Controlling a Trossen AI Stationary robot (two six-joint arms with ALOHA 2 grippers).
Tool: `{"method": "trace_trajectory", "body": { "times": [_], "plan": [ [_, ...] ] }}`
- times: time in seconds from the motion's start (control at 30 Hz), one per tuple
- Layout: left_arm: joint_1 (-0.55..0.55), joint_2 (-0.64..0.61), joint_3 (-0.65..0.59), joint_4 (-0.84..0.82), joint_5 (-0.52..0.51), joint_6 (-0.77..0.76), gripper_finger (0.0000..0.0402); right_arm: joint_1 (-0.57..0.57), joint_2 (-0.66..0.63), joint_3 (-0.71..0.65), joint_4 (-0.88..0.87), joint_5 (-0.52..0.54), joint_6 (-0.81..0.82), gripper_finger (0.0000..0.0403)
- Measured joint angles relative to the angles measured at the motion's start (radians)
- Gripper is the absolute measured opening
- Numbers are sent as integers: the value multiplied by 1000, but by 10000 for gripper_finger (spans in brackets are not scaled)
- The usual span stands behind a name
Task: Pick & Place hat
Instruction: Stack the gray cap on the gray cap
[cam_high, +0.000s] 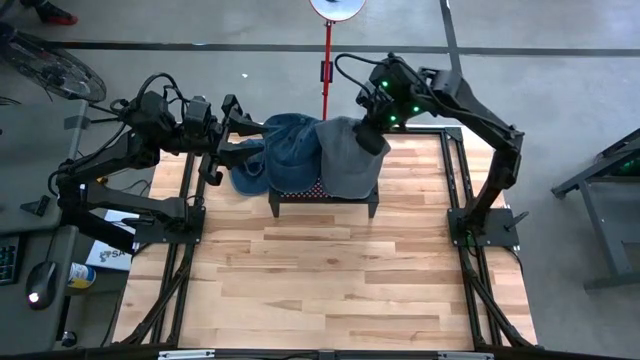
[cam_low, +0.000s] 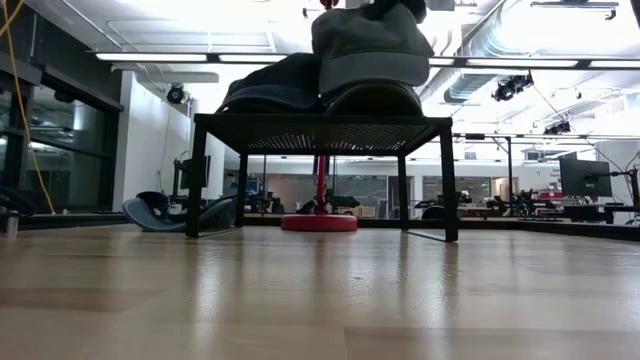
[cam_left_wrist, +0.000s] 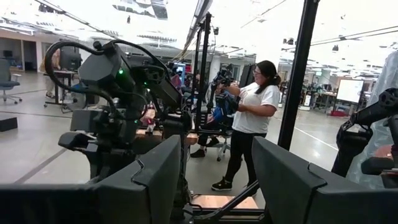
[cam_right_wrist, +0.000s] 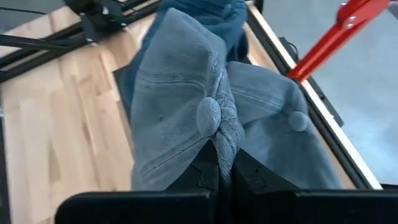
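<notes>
The grey hat's brim (cam_low: 375, 68) is level over the hat (cam_low: 375, 99) beneath. My right gripper should lower the grey hat's top next until it rests there, and then let go.
A black mesh stand (cam_high: 325, 197) at the table's far middle carries a pile of hats. A grey corduroy hat (cam_high: 345, 160) lies on its right part, and blue hats (cam_high: 275, 145) lie to its left, spilling off the stand's left end onto the table. My right gripper (cam_high: 372, 135) is shut on the grey hat (cam_right_wrist: 180, 93) from the far right. Beside that hat lies another grey one with a top button (cam_right_wrist: 297, 120). My left gripper (cam_left_wrist: 214, 186) hovers open at the pile's left (cam_high: 222, 150), nothing between its fingers. My right gripper pinches a raised fold of the grey hat's crown (cam_right_wrist: 219, 134) between its two fingers, right beside the top button (cam_right_wrist: 208, 115). The fingers slant down from the table's far right. The hat drapes below them, its lower edge (cam_low: 370, 82) on the hat beneath.
A red pole with a round red base (cam_low: 320, 222) stands just behind the stand. Black frame rails (cam_high: 455, 180) run along both table sides. Bare wooden tabletop (cam_high: 330, 280) stretches toward the near edge. A person (cam_left_wrist: 252, 118) stands in the room beyond.
</notes>
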Motion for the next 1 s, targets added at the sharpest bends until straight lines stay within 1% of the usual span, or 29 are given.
{"method": "trace_trajectory", "body": {
  "times": [0.1,0.37,0.63,0.87,1.0],
  "plan": [
    [0,0,0,0,0,0,198,-10,2,0,-4,22,-10,0],
    [0,0,0,0,1,0,198,-29,37,0,-35,36,-40,0],
    [0,0,0,0,1,-1,198,-28,50,0,-32,109,-61,2],
    [0,0,0,0,2,-17,198,-28,47,0,-31,113,-61,27],
    [0,0,0,0,4,-26,198,-28,47,0,-31,106,-61,58]
  ]
}}
